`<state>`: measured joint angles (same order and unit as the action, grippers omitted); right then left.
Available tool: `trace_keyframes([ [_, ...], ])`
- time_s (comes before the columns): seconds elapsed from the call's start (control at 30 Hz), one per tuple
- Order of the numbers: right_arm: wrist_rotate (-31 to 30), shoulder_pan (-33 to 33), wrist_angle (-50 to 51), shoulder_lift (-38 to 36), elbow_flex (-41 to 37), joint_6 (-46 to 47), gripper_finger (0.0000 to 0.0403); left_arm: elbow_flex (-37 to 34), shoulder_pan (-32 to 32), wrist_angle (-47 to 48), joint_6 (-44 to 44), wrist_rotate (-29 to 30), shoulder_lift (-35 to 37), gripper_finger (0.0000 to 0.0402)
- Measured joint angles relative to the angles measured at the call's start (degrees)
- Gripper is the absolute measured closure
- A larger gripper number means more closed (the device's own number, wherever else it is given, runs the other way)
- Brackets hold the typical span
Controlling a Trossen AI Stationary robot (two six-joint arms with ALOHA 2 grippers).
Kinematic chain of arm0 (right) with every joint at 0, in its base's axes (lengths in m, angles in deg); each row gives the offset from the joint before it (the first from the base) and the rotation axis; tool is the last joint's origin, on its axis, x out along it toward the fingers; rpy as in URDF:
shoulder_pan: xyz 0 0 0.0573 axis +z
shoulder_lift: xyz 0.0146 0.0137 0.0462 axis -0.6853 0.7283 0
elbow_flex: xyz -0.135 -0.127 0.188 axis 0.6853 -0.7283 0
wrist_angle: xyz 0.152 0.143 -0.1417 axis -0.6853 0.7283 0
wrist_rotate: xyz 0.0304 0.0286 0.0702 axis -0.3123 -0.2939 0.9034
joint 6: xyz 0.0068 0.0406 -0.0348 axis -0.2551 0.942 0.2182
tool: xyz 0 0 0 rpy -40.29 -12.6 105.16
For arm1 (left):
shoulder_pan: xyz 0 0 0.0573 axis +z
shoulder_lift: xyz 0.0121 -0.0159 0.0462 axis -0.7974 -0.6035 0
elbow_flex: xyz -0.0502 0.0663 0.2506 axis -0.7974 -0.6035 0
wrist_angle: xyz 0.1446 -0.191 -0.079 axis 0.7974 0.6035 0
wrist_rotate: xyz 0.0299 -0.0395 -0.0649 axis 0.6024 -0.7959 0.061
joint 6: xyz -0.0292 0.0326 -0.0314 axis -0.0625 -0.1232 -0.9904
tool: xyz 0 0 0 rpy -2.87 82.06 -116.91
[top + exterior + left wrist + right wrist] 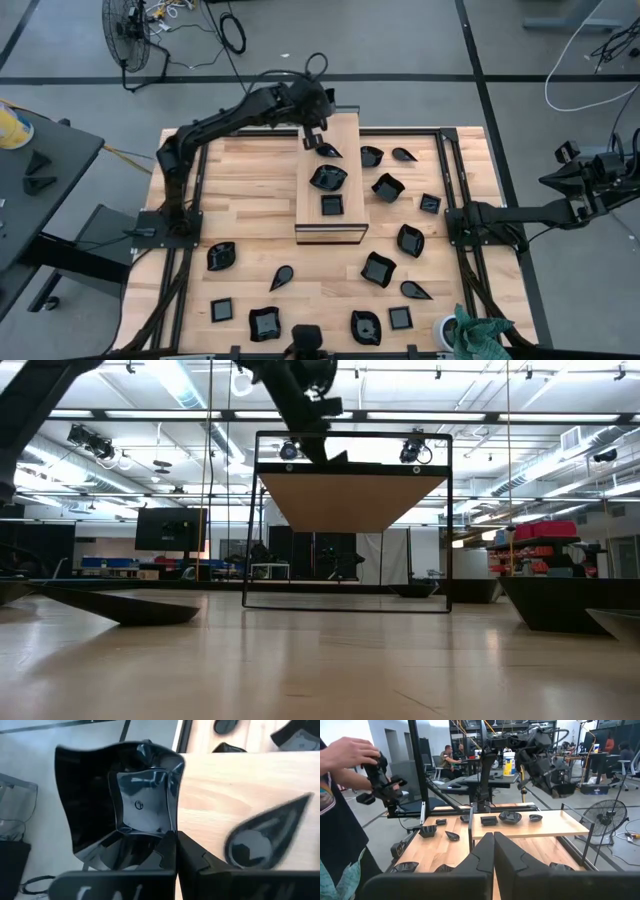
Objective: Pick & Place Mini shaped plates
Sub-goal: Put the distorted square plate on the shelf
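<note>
I should keep lowering my left gripper until the wavy square dish [142, 802] rests on the board's far end [344, 124], because the dish is hollow side up and that end is free.
My left gripper [175, 840] reaches over the far end of the light wooden board [345, 130] and is shut on a glossy black square dish with a wavy rim [120, 795]. In the high view the gripper [312, 138] hides this dish. A teardrop dish [265, 837] lies flat on the board beside it, also visible from above [328, 151]. A wavy dish [328, 177] and a square dish [332, 205] rest on the board too. Several more black dishes lie on the table. My right gripper [493, 842] is shut and waits off the table's right edge. My left gripper pinches the wavy square dish by its rim [150, 832], at the side nearest the wrist. The dish stands out beyond the fingertips with its hollow facing the camera, partly past the board's far edge. Whether it touches the board, I cannot tell.
Black dishes are scattered around the board, such as a square one [378, 270] and a leaf one [282, 277]. Dark frame rails [452, 180] run along both table sides. A green cloth [480, 335] sits at the near right corner. A person's hands [350, 755] hold a device beyond the table.
</note>
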<state>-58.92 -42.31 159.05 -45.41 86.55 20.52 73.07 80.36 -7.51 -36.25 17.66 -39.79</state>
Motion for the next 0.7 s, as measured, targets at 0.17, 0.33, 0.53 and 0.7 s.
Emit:
trace_keyframes([
  [0.17,0.0,0.0,0.0,0.0,0.0,0.0,0.0392,0.0,0.7,-0.9,0.5,-1.8,-2.8,0.0402],
  [0.33,0.0,0.0,0.0,0.0,0.0,0.0,0.0392,-0.2,0.7,-0.1,1.7,-2.9,-4.1,0.0402],
  [0.53,0.0,0.0,0.0,0.0,0.0,0.0,0.0392,-0.6,0.5,0.1,4.6,-3.2,-5.5,0.0401],
  [0.7,0.0,0.0,0.0,0.0,0.0,0.0,0.0392,-0.6,0.2,-0.6,5.5,-3.1,-6.4,0.0401],
])
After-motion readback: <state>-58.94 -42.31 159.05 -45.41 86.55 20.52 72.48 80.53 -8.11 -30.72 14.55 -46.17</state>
